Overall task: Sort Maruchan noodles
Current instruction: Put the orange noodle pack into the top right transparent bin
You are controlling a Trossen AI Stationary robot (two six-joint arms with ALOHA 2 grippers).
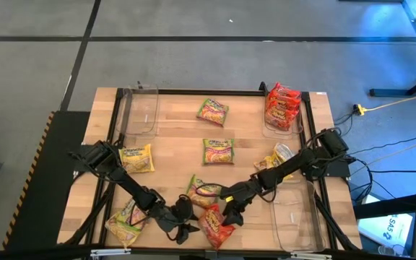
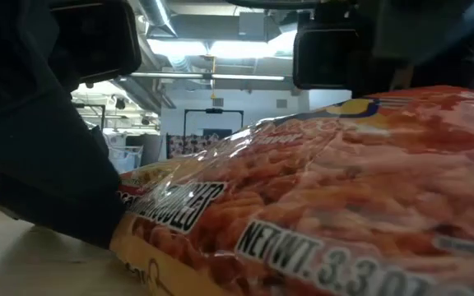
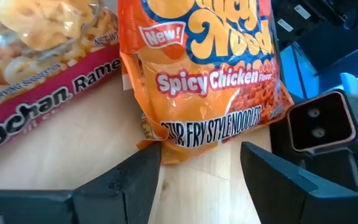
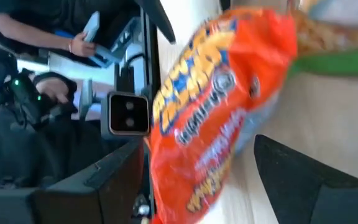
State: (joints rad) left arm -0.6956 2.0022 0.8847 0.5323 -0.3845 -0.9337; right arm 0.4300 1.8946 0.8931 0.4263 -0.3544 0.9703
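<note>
The open fingers of my right gripper are spread across the red-orange packet's narrow width [image 4: 197, 134]. I should keep going down until they are on both sides of it near its red end [image 4: 263, 53], and then close them.
A red-orange noodle packet [image 1: 217, 226] lies flat near the table's near edge, between my two grippers. My right gripper [image 1: 232, 211] is open and reaches over it from the right. In the right wrist view the packet [image 4: 216, 118] fills the gap between the fingers. My left gripper [image 1: 184, 221] is open just left of the packet. In the left wrist view the packet's printed end [image 3: 197, 134] lies right ahead of the fingertips. The low view shows the packet [image 2: 319, 205] close up, its edge on the table. My right gripper has its fingers still above the red-orange packet, coming slanting down from the table's right. I cannot tell whether the fingers touch it.
Yellow packets [image 1: 136, 157] [image 1: 126, 220] lie on the left and another [image 1: 276, 160] under the right arm. Green-pink packets [image 1: 213, 110] [image 1: 218, 151] [image 1: 204, 191] lie mid-table. Clear bins [image 1: 141, 112] [image 1: 295, 220] stand at the corners, and one [image 1: 267, 130] holds red packets. A seated person [image 4: 73, 37] is beyond the table.
</note>
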